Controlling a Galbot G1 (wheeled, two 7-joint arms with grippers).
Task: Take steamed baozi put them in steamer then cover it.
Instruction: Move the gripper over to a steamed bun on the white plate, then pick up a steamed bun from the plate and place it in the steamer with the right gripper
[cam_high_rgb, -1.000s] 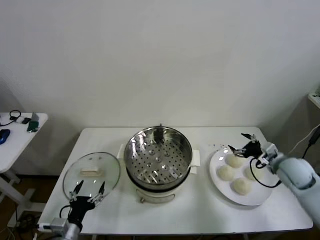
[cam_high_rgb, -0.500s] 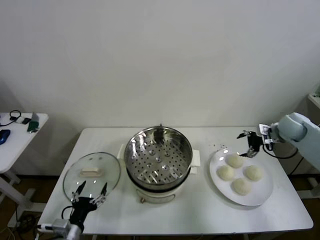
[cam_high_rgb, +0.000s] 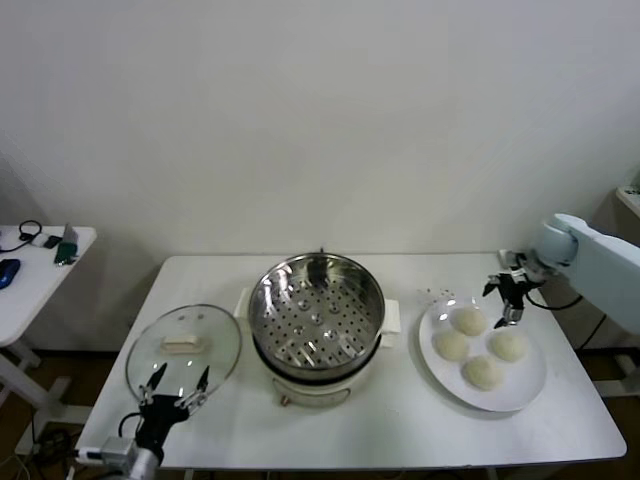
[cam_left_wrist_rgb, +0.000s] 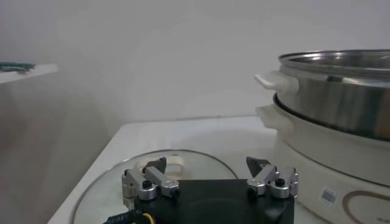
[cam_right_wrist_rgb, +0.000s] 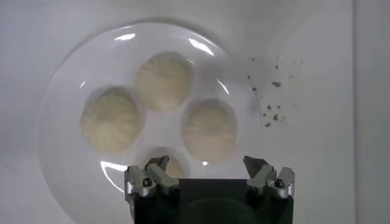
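I see open gaps (cam_high_rgb: 481, 346) between the baozi, so the far baozi (cam_high_rgb: 469, 321) will come away alone when I lift it, while its neighbours stay on the plate.
Several cream-white baozi (cam_high_rgb: 468, 321) lie on a white plate (cam_high_rgb: 520, 392) at the table's right. In the right wrist view the baozi (cam_right_wrist_rgb: 164, 80) show from straight above. My right gripper (cam_high_rgb: 508, 300) is open and empty, pointing down just above the plate's far edge, beside the far buns. It also shows in its own wrist view (cam_right_wrist_rgb: 207, 165). The shiny steamer (cam_high_rgb: 316, 308) stands mid-table with its perforated tray bare. The glass cover (cam_high_rgb: 184, 347) lies flat at the left. My left gripper (cam_high_rgb: 178, 383) is open and empty at the cover's near edge (cam_left_wrist_rgb: 207, 167).
Dark crumbs (cam_right_wrist_rgb: 272, 112) are scattered on the table beside the plate. A side table (cam_high_rgb: 30, 262) with small items stands far left. The white table's front edge (cam_high_rgb: 350, 462) runs close below the plate and the cover.
My right gripper swung down and to the right, then turned to point down over the plate's far edge. The left gripper barely moved.
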